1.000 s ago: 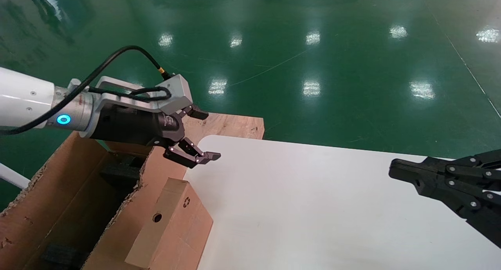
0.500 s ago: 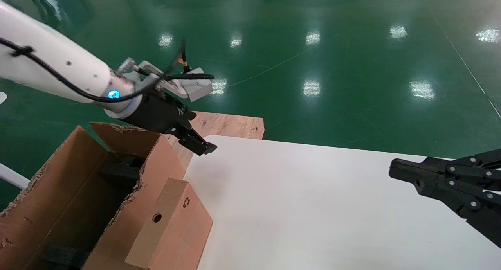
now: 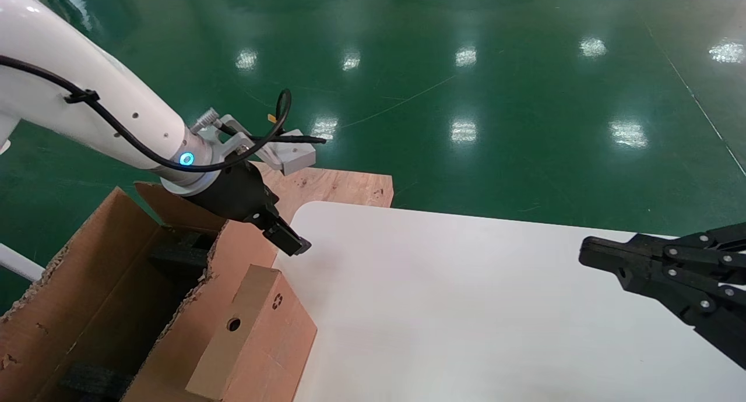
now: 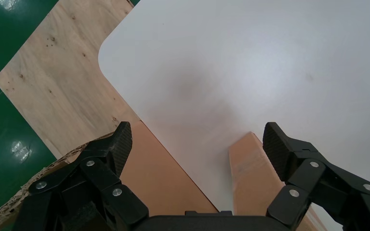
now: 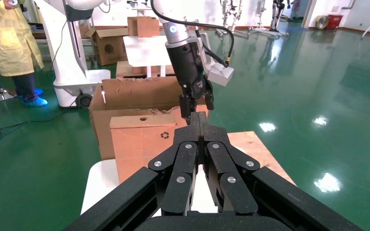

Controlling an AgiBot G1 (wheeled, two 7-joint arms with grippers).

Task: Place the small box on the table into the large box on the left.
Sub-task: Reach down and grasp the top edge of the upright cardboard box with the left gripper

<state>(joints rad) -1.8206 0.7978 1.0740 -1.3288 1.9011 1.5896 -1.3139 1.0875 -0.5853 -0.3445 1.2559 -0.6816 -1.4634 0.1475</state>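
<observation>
My left gripper is hovering past the small box's far end point(image 3: 266, 272), toward the flap. It should move back and straddle the small box by its round hole point(image 3: 233, 324).
The small box point(image 3: 256, 332) stands on the left edge of the white table point(image 3: 466, 309), against the large box's torn flap point(image 3: 233, 262). It has a round hole and a tiny printed symbol. The large box point(image 3: 87, 285) sits to the left with dark foam inside. My left gripper point(image 3: 291, 244) points down, open and empty, just above the small box's far end. In the left wrist view the left gripper point(image 4: 198, 147) has one finger over the flap point(image 4: 154, 173) and the other over the small box point(image 4: 250, 168). My right gripper point(image 3: 588, 253) is shut and hovers over the table's right side.
A bare plywood board point(image 3: 338, 186) lies beyond the table's rounded corner. Green floor surrounds the table. The right wrist view shows a person in yellow point(image 5: 9, 43) and more cartons far behind the large box point(image 5: 125, 96).
My left gripper has turned from lying sideways to pointing down, and has come lower and nearer to the small box's far end. The right arm has not moved.
</observation>
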